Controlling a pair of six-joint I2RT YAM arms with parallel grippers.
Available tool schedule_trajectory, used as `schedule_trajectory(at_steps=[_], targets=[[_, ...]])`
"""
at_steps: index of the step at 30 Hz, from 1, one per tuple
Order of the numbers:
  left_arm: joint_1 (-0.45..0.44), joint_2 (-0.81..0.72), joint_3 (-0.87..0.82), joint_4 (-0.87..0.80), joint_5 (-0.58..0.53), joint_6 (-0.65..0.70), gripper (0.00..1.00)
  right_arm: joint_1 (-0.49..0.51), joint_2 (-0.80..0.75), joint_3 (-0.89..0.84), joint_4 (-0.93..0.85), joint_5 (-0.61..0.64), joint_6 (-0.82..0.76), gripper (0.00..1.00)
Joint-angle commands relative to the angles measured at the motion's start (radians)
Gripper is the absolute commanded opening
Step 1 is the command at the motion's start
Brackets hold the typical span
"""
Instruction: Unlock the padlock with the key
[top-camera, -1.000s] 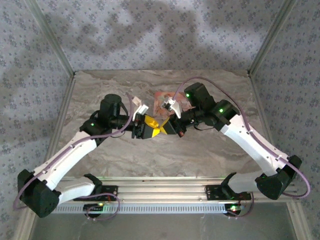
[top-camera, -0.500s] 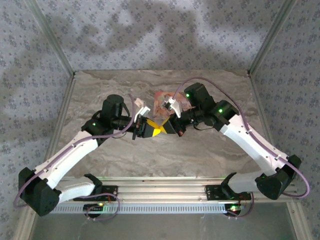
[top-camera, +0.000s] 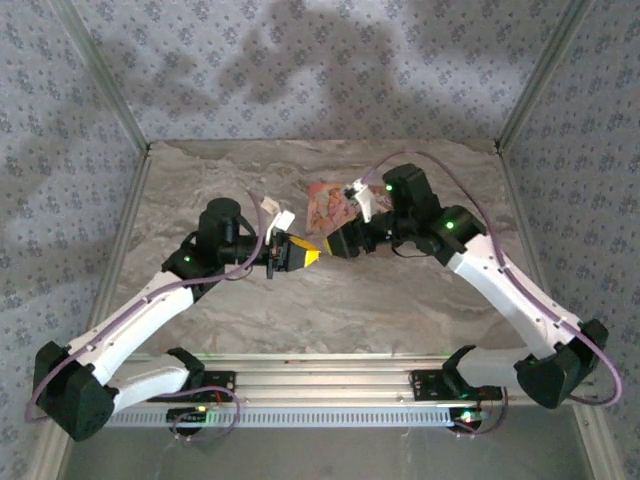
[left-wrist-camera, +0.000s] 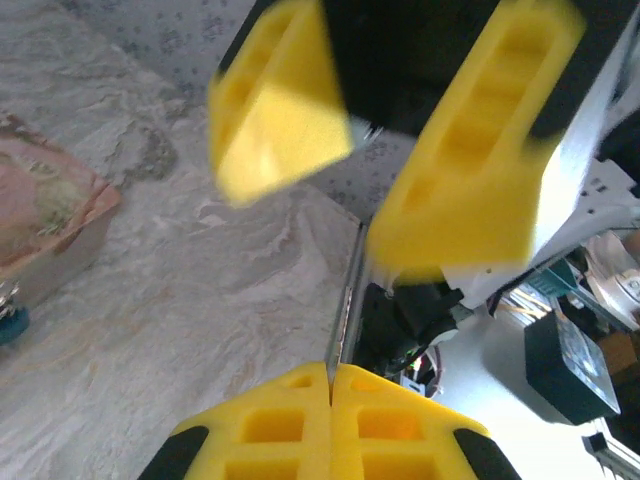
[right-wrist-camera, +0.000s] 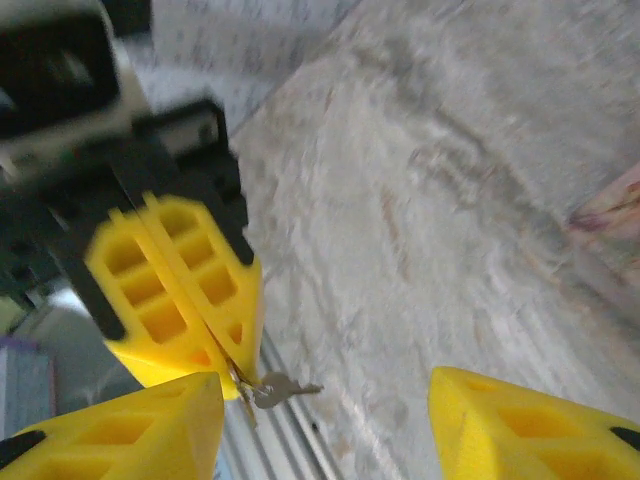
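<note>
The key is crooked at the tip of the left gripper, so the robot's right gripper should grab the key's loose end and give it back straighter before unlocking.
My left gripper is shut, its yellow pads pressed flat together. In the right wrist view, a thin metal piece is pinched at the left gripper's tip, and the small silver key dangles from it above the table. My right gripper is open and faces the left one closely, with nothing between its fingers. The left wrist view shows the right gripper spread wide just ahead. The padlock, a small bluish thing, lies at the frame's left edge beside the pink box, partly cut off.
The pink floral box lies on the marble table just behind the two grippers. A metal rail runs along the table's near edge. Patterned walls enclose the back and sides.
The left gripper has shut on the key's metal piece. The right gripper has opened, let go and drawn back slightly to the right, leaving a small gap between the two.
</note>
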Motion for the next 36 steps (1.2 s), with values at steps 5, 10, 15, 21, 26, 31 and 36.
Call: schedule_trajectory(at_steps=[5,10,15,21,26,31,36], targets=[[0.003,-0.060,-0.072,0.178,-0.116,-0.154,0.00,-0.065,-0.167,-0.208,0.381,0.070,0.294,0.58],[0.001,-0.068,-0.084,0.243,-0.128,-0.200,0.00,-0.020,-0.186,-0.292,0.506,0.084,0.366,0.59],[-0.007,-0.066,-0.075,0.273,-0.108,-0.231,0.00,0.049,-0.149,-0.319,0.584,0.103,0.377,0.58],[-0.011,-0.074,-0.077,0.292,-0.096,-0.257,0.00,0.077,-0.097,-0.300,0.617,0.093,0.381,0.45],[-0.011,-0.088,-0.078,0.298,-0.104,-0.271,0.00,0.080,-0.084,-0.294,0.633,0.081,0.389,0.25],[-0.011,-0.087,-0.071,0.304,-0.107,-0.300,0.00,0.085,-0.084,-0.304,0.668,0.050,0.405,0.15],[-0.010,-0.080,-0.066,0.332,-0.107,-0.335,0.00,0.092,-0.080,-0.317,0.694,0.043,0.434,0.28]])
